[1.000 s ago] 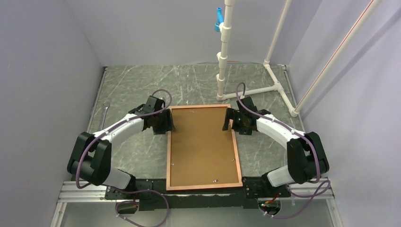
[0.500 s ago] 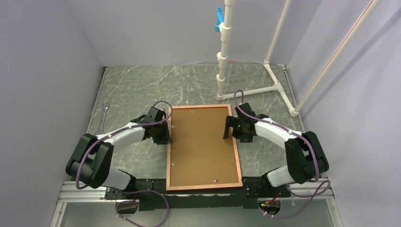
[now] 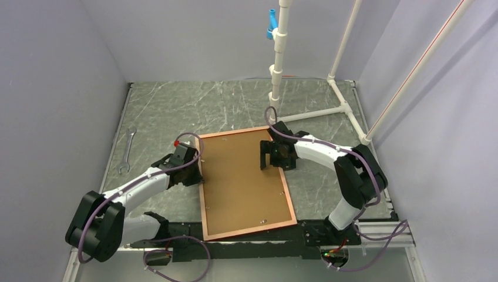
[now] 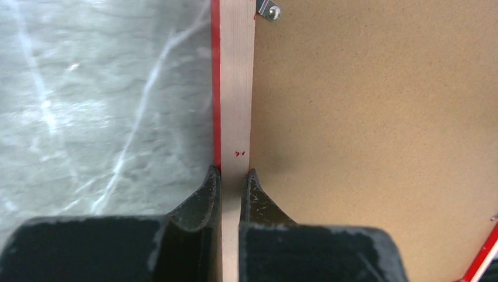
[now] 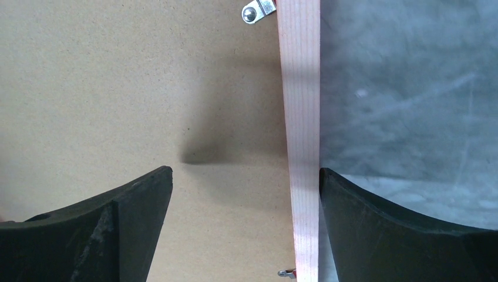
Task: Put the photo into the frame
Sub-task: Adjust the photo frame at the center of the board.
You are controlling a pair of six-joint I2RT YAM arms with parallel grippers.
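Note:
The frame's near bar [image 3: 251, 230] sticks out over the table's edge, and my right gripper is at the far half of the frame. Next, my right gripper goes to the frame's near corner [image 3: 295, 221] and turns the frame.
The frame [image 3: 249, 231] lies back side up on the marble table, slightly skewed, with a brown backing board [image 3: 244, 182] filling it. My left gripper [image 3: 198, 170] is shut on the frame's left rail [image 4: 235, 88], whose outer edge is red, one finger on each side [image 4: 234, 173]. My right gripper [image 3: 273, 157] hovers open over the far right part. It straddles the pale right rail [image 5: 300, 106], with one finger over the board [image 5: 117, 88] and the other outside the frame [image 5: 245, 173]. The photo is out of view.
A wrench [image 3: 126, 151] lies at the table's left edge. A white PVC pipe stand [image 3: 279, 59] rises at the back right. Small metal clips [image 4: 268, 10] [image 5: 256, 10] sit on the frame's rails. Walls enclose the table on three sides.
My left gripper has closed on the frame's left rail. The frame has shifted left and turned slightly. My right gripper followed leftward, still open.

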